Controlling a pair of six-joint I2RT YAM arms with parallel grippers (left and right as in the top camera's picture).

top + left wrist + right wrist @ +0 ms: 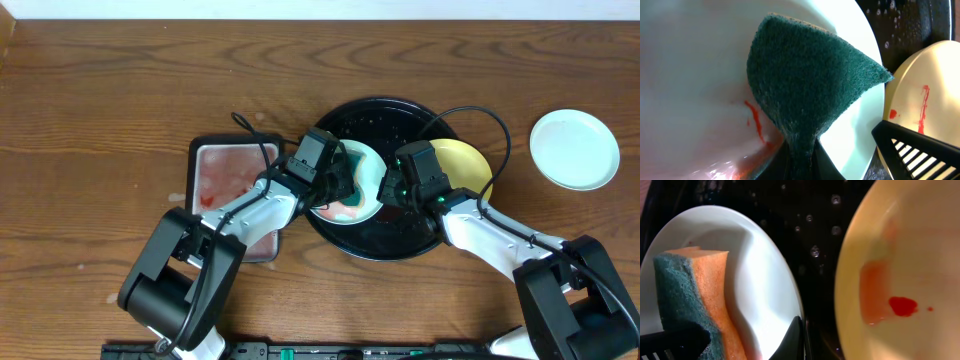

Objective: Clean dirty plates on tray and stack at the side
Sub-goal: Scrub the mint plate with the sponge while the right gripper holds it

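A red smear (756,121) lies beside the sponge on the pale blue plate, so my left gripper should sweep back over it while my right gripper holds the plate's rim (796,302).
A pale blue plate (362,160) with a red sauce smear lies on the left of the round black tray (378,117). My left gripper (343,182) is shut on a green and orange sponge (810,80) and presses it onto this plate (690,60). My right gripper (388,190) is shut on the plate's right rim (755,255). A yellow plate (468,166) with red sauce (902,306) lies on the right of the tray. A second pale blue plate (574,148), with no smear, sits on the table to the right of the tray.
A rectangular black-rimmed tray (225,175) with a pinkish wet inside sits left of the round tray, under my left arm. The round tray's surface (810,220) is wet with drops. Bare wooden table lies all around.
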